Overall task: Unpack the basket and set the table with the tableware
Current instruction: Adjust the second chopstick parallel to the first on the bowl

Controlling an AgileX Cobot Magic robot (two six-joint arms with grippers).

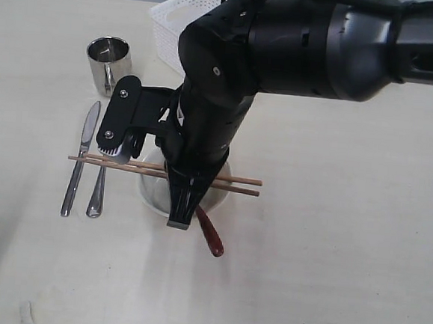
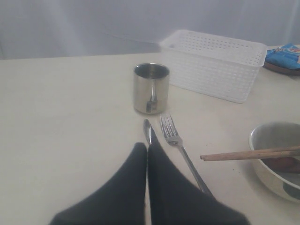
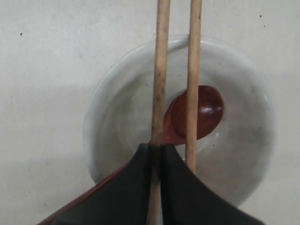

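The brown chopsticks splay apart (image 1: 246,186) over the bowl, so next my right gripper lets go of the near chopstick (image 3: 160,84), closes next to it and pushes it toward the other one.
An off-white bowl (image 1: 149,193) (image 3: 119,105) stands mid-table, with a dark red wooden spoon (image 3: 205,109) (image 1: 212,237) lying in it. Two brown chopsticks (image 1: 237,181) (image 3: 193,51) rest across its rim. My right gripper (image 3: 156,146) (image 1: 181,218) points down over the bowl, shut on one chopstick (image 3: 161,70). A steel knife (image 1: 82,150) (image 2: 147,129) and fork (image 1: 96,194) (image 2: 176,138) lie side by side left of the bowl, below the shiny steel cup (image 1: 108,62) (image 2: 151,88). My left gripper (image 2: 147,145) is shut and empty, well above the table near the knife, and is out of the exterior view.
The white perforated basket (image 1: 177,18) (image 2: 215,63) stands behind the cup. In the left wrist view a blue crisp packet (image 2: 284,55) lies on a small brown plate (image 2: 276,69) beyond the basket. My right arm (image 1: 323,43) hides the middle of the table.
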